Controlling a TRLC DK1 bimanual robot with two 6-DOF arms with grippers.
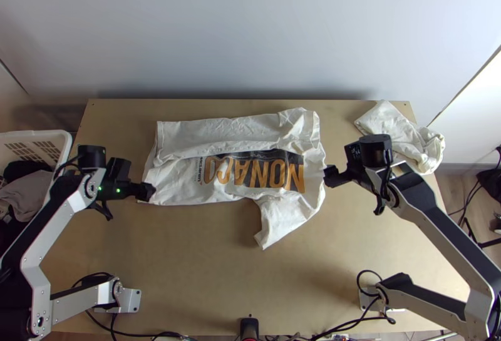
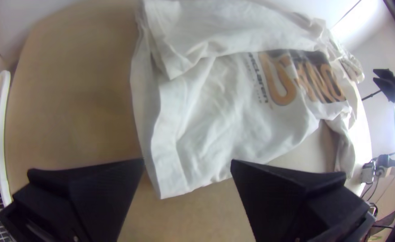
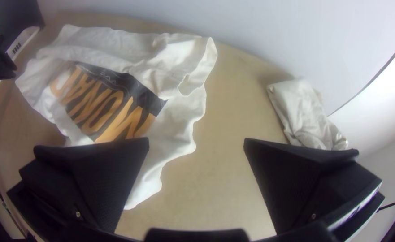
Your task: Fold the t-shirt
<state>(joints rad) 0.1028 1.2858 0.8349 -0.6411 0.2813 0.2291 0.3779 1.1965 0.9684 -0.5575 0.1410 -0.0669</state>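
Note:
The sleeve [image 1: 279,218] is loose and sticks out from the t-shirt's near side [image 1: 201,198], so I expect it to drag along and bunch up when I fold that side over.
My left gripper [image 1: 148,192] is at the t-shirt's lower left corner in the top view. The white t-shirt [image 1: 175,184] lies mid-table, its far side folded over part of the dark and orange print, one sleeve sticking out toward the near edge. In the left wrist view, my left gripper [image 2: 187,163] stands open, with the corner of the t-shirt [image 2: 206,112] between its fingers but touching neither. My right gripper [image 1: 329,177] is just beside the shirt's right edge. The right wrist view has my right gripper [image 3: 196,142] open, the t-shirt [image 3: 170,134] beside one finger.
Another crumpled white cloth [image 1: 401,131] lies at the table's far right corner. A white basket [image 1: 66,147] holding dark and grey cloths stands off the left side. Bare wood [image 1: 206,266] stretches between the shirt and the near edge.

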